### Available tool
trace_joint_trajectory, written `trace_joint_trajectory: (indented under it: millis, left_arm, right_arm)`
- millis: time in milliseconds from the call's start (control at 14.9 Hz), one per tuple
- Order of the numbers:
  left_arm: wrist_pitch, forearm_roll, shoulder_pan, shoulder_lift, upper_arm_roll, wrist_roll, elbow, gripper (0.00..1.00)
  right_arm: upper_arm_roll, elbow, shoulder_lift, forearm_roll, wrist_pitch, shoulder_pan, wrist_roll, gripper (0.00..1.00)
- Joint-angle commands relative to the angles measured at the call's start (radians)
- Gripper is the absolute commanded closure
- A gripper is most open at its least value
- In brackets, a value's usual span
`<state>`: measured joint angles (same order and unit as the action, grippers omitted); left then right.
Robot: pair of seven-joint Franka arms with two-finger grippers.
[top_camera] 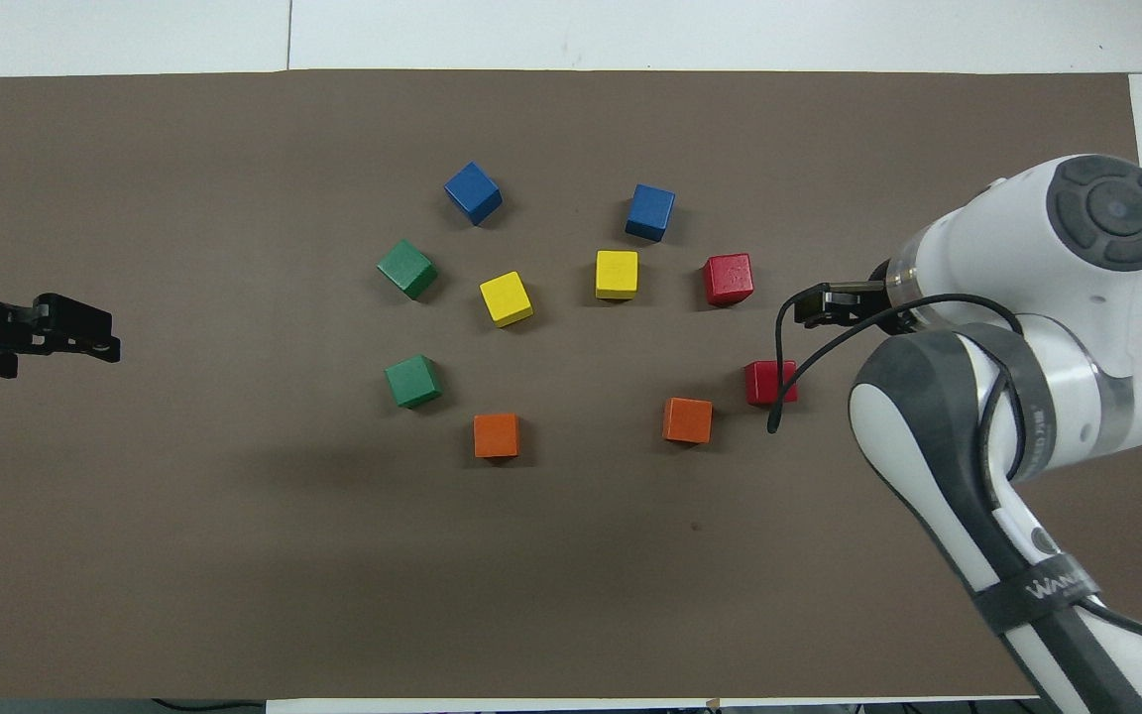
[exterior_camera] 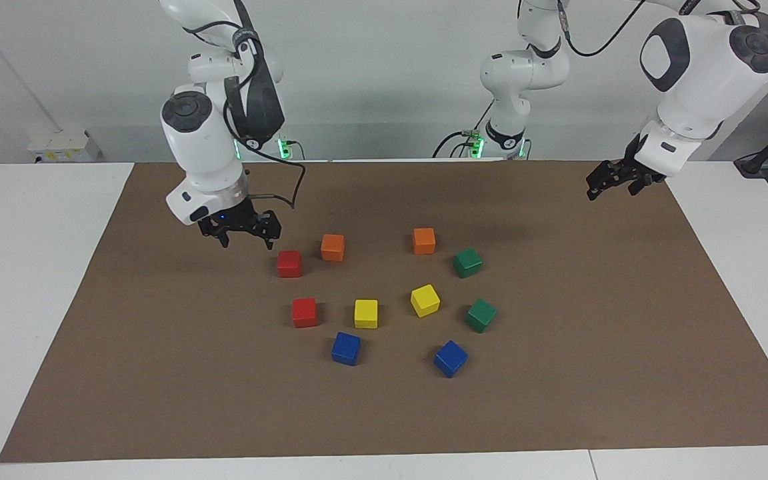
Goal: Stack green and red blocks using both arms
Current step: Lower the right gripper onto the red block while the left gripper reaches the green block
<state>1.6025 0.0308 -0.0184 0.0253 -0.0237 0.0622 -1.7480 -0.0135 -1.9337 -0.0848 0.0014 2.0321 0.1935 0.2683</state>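
Observation:
I should keep moving my right gripper's open fingers down until they are on both sides of the block (exterior_camera: 289, 264), because the nearer red block stands apart from the orange cube (exterior_camera: 333, 247) next to it.
Two red blocks lie on the brown mat toward the right arm's end: one nearer to the robots (exterior_camera: 289, 264) (top_camera: 770, 382), one farther (exterior_camera: 305, 312) (top_camera: 729, 279). Two green blocks lie toward the left arm's end: one nearer (exterior_camera: 467, 263) (top_camera: 412, 381), one farther (exterior_camera: 481, 315) (top_camera: 407, 268). All four stand singly, apart. My right gripper (exterior_camera: 247, 239) (top_camera: 814, 305) is open and empty, raised over the mat just beside the nearer red block. My left gripper (exterior_camera: 611, 190) (top_camera: 113, 335) is open and empty, raised over the mat's edge at its own end.
Two orange cubes (exterior_camera: 333, 247) (exterior_camera: 424, 241) lie between the nearer red and green blocks. Two yellow cubes (exterior_camera: 366, 313) (exterior_camera: 425, 300) sit in the middle and two blue cubes (exterior_camera: 346, 348) (exterior_camera: 451, 358) farthest out. The brown mat (exterior_camera: 157, 373) covers the white table.

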Motion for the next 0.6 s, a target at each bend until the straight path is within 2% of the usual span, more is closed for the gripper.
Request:
trace_joint_trajectory:
  millis: [0,201,335,535]
  left_arm:
    - [0.007,-0.011,0.029,0.027,-0.004,-0.005,-0.024,0.00]
    - [0.031,-0.011,0.100,0.028,-0.002,0.046,-0.030,0.00]
    - [0.069,-0.011,0.150,0.028,-0.004,0.251,-0.035,0.00]
    - [0.115,-0.009,0.212,0.027,-0.007,0.280,-0.062,0.00]
  right_arm:
    - [0.003,-0.016,-0.021,0.011,0.059,0.003,-0.068,0.00]
    - [0.003,-0.030,-0.041,0.011,0.079,0.017,-0.087,0.00]
    - [0.003,-0.071,-0.042,0.011,0.115,0.024,-0.078,0.00]
    - [0.003,-0.120,-0.042,0.011,0.169,0.035,-0.058,0.00]
